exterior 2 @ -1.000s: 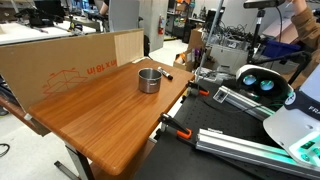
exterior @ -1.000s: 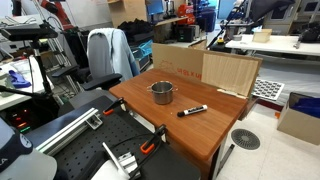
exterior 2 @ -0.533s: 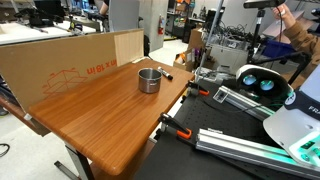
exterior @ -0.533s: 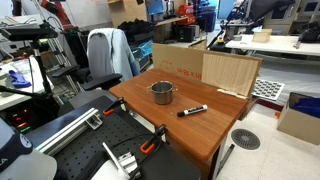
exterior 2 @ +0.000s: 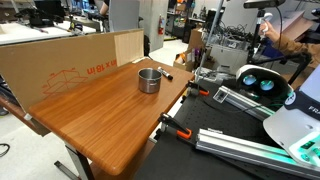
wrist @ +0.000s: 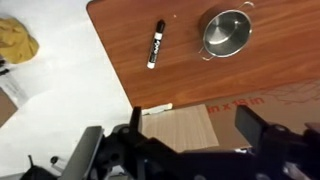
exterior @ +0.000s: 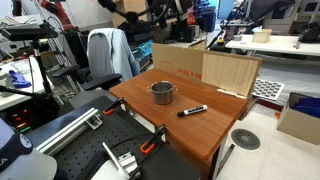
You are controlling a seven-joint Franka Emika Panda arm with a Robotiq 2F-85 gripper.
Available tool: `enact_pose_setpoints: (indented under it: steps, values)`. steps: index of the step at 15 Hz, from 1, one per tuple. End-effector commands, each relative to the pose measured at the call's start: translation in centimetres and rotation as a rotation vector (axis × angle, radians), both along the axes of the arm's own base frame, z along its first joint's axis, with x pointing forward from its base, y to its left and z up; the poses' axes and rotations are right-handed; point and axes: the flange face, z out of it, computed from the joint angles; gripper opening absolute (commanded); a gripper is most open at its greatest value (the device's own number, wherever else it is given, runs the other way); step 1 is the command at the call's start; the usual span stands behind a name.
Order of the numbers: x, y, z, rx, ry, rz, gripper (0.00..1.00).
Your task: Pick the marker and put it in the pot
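The marker's long sides (wrist: 157, 40) face my open fingers and are clear of the pot. So my gripper should go down next toward the marker's white label (wrist: 154, 51) until the fingers are on both sides of it.
The marker (wrist: 155, 44) is black with a white label and lies flat on the wooden table (wrist: 120, 40), to the left of the pot (wrist: 226, 32) in the wrist view. The steel pot stands upright and empty. Both exterior views show the pot (exterior: 162, 92) (exterior 2: 149, 79) and the marker (exterior: 192, 110) (exterior 2: 166, 73) lying apart from it. My gripper (wrist: 195, 130) is open and empty, high above the table, over the cardboard beside the table edge. Its two dark fingers frame the bottom of the wrist view.
A cardboard box (exterior: 230, 72) (exterior 2: 70, 65) stands against the table's far edge. Orange-handled clamps (exterior: 150, 147) (exterior 2: 170, 128) grip the near edge. A yellow object (wrist: 15, 42) lies on the floor. Office clutter and chairs surround the table.
A dark shape has come into the top edge of an exterior view. The marker and the pot have not moved.
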Motion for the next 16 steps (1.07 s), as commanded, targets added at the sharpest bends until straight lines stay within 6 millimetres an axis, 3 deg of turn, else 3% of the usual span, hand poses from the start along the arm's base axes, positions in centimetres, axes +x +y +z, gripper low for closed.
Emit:
enact_pose_setpoints:
  steps: [1,8,16]
  values:
    - [0.3,-1.6,-3.1,0.001,-0.045,-0.026,1.0]
    - [3.1,-3.1,-12.7,0.022,-0.024,-0.088,1.0]
    - [5.6,-3.7,-20.7,0.035,0.062,-0.12,1.0]
